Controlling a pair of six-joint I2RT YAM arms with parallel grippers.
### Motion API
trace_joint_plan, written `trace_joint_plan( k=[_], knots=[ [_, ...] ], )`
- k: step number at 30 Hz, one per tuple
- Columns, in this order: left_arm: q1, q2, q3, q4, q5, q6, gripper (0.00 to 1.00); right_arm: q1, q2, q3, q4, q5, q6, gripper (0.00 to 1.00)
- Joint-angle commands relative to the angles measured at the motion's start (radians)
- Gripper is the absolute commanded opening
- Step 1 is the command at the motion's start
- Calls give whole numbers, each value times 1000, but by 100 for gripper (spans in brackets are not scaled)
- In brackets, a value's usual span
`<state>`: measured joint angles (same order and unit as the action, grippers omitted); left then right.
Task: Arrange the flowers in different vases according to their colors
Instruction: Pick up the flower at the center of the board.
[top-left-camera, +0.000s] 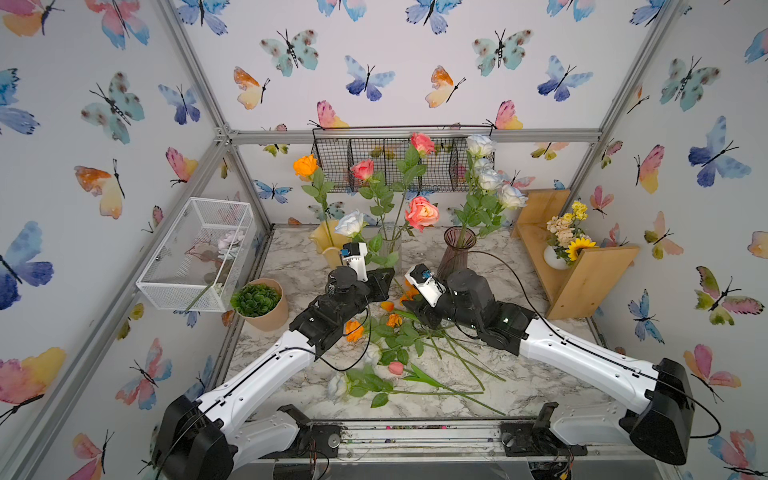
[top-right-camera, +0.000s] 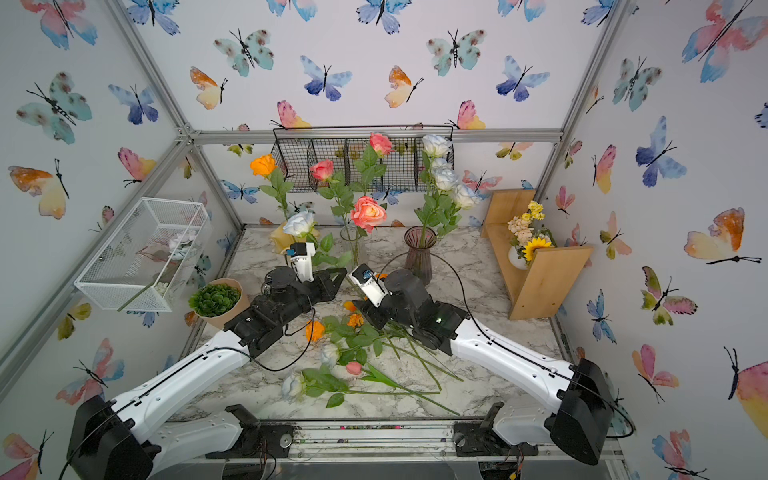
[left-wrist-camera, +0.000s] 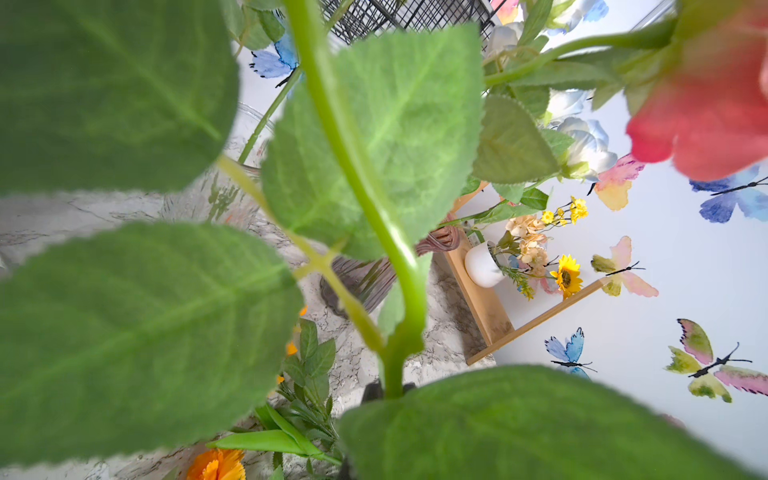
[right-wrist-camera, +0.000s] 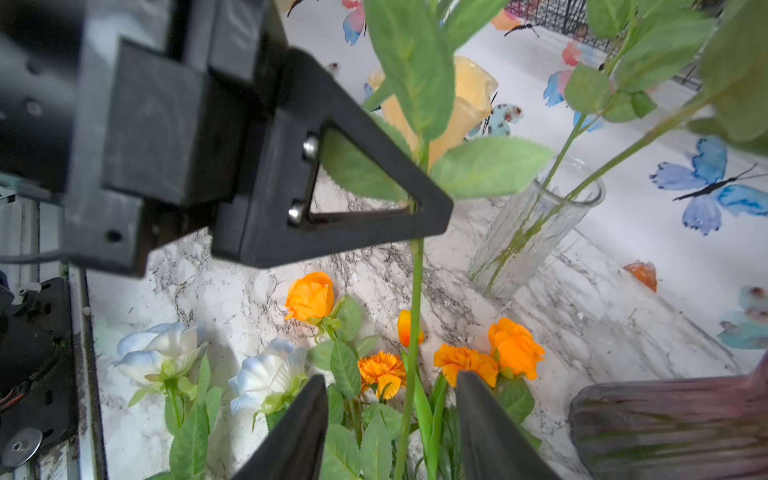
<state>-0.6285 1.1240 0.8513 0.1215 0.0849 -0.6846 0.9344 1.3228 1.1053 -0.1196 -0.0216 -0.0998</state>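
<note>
The white rose is in my left gripper, far from the purple vase, so my right gripper should take hold of the stem's lower part before my left gripper opens.
My left gripper is shut on the green stem of a white rose, holding it upright in front of the yellow vase. My right gripper is open, its fingers on either side of that stem's lower part without touching it. The yellow vase holds an orange rose, the clear vase pink roses, and the purple vase white roses. Orange blooms, white roses and a pink tulip lie on the marble table.
A succulent in a tan pot stands at the left, below a white wire basket. A wooden shelf at the right carries a sunflower bouquet in a white pot. A black wire basket hangs on the back wall.
</note>
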Motion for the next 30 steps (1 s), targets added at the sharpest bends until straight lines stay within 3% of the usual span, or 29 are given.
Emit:
trace_joint_plan(
  k=[1, 10, 16, 23, 28, 29, 30],
  knots=[
    [0, -37, 36, -15, 68, -8, 0, -12, 37, 50, -19, 16, -39, 49],
    [-29, -58, 69, -16, 117, -44, 0, -22, 96, 137, -41, 5, -76, 34],
    [-41, -65, 92, -23, 123, -48, 0, -22, 96, 160, -51, 25, -81, 4],
    [-53, -80, 93, -45, 120, -48, 1, -22, 68, 149, -51, 33, -87, 2],
    [-60, -106, 98, -62, 113, -42, 30, -22, 43, 129, -39, 22, -92, 2],
    [-60, -111, 99, -71, 108, -41, 46, -22, 37, 123, -35, 16, -92, 2],
    [-60, -118, 101, -78, 102, -41, 72, -22, 33, 118, -32, 10, -93, 2]
  ],
)
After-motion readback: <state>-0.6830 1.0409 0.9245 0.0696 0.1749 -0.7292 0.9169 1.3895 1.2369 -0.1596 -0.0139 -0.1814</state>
